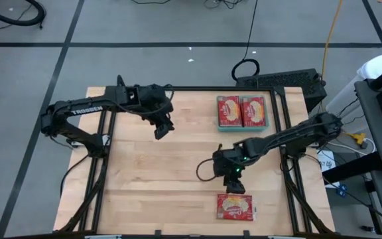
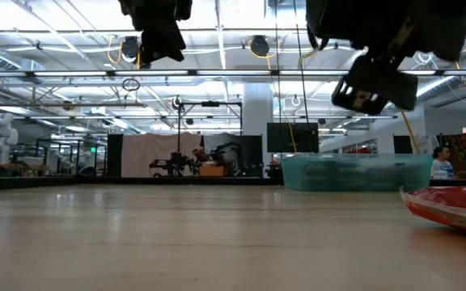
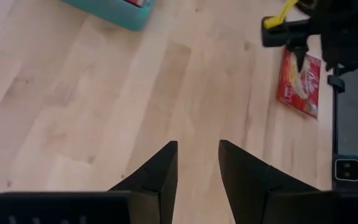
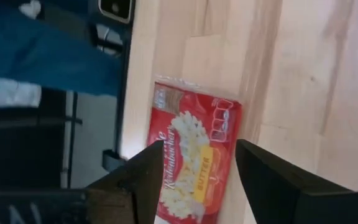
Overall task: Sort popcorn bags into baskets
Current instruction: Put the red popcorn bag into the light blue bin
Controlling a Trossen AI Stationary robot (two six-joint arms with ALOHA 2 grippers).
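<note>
The red popcorn bag (image 1: 235, 207) is lying free and its far edge faces my open right gripper, so I should keep going down until the fingers close on that edge (image 4: 231, 124).
A red popcorn bag (image 1: 235, 207) lies flat on the table near the front edge; it also shows in the right wrist view (image 4: 193, 160) and in the low view (image 2: 453, 208). My right gripper (image 1: 233, 182) is open and empty, raised above the table just behind that bag. The teal basket (image 1: 219, 126) at the far right holds two red bags (image 1: 243, 111) lying flat side by side. My left gripper (image 1: 162, 127) is open and empty, raised over the bare far-left part of the table.
Black frame rails (image 1: 290, 172) run along the table's left and right sides. A dark box (image 1: 280, 81) sits behind the far edge. Bare wood (image 1: 151, 179) fills the table's middle and left.
</note>
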